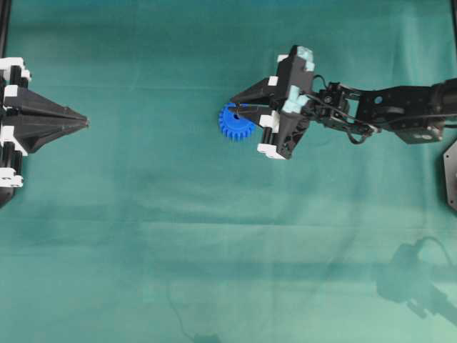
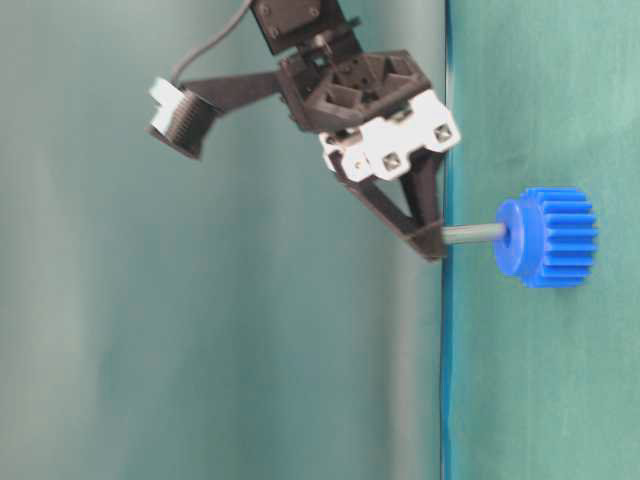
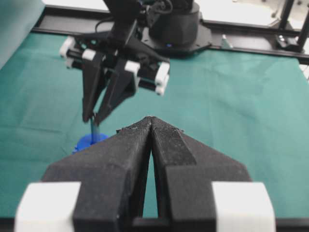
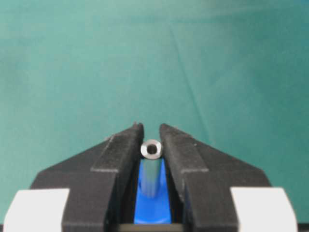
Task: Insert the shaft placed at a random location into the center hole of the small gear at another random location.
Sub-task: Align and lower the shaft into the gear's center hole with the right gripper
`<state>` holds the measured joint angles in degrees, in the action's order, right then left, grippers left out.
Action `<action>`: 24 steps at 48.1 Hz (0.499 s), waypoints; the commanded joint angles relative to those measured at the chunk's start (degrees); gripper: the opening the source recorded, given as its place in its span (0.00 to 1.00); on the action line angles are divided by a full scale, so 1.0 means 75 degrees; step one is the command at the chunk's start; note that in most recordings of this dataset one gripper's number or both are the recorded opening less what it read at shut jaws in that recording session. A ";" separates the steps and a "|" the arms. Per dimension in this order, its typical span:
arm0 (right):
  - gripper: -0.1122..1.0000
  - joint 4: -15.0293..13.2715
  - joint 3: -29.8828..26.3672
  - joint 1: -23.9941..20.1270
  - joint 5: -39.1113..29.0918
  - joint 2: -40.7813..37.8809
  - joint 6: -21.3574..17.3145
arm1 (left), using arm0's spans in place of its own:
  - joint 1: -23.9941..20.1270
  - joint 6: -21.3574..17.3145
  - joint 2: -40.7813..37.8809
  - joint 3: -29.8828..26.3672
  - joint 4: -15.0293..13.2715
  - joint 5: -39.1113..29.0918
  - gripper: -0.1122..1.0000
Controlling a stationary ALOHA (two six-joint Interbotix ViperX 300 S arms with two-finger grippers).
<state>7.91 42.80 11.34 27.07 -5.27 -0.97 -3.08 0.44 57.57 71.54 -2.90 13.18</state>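
The shaft's lower end (image 2: 500,231) sits crooked on the gear's middle part, so the robot's right gripper needs to raise the shaft, align it and lower it into the gear's center hole (image 2: 509,237).
The small gear (image 1: 234,123) is a bright blue toothed wheel lying flat on the green cloth, also in the table-level view (image 2: 548,237). The shaft (image 2: 473,233), a thin silver-grey pin, stands on end with its lower end meeting the gear's raised hub. It covers the center hole, and I cannot tell how deep it sits. My right gripper (image 1: 238,106) is shut on the shaft's upper end; in the right wrist view the shaft (image 4: 152,149) shows end-on between the fingers, with the blue gear (image 4: 153,205) below. My left gripper (image 1: 84,123) rests shut and empty at the far left.
Green cloth (image 1: 214,250) covers the whole table. In the left wrist view the right arm's black base (image 3: 174,24) stands at the far edge, behind the right gripper (image 3: 95,117) and the gear (image 3: 86,143).
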 commanded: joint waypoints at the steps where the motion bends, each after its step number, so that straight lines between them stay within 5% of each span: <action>1: 0.33 -0.0012 0.0012 0.0000 0.0305 0.0480 0.0012 | -0.0012 0.0000 -0.0035 -0.0117 0.0000 0.0035 0.10; 24: 0.33 -0.0023 0.0059 -0.0012 0.0586 0.0680 0.0012 | -0.0012 0.0012 -0.0035 -0.0117 -0.0012 0.0035 0.10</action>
<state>7.73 44.21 11.34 30.94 -0.97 -0.97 -2.99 0.44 57.57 71.54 -2.90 13.10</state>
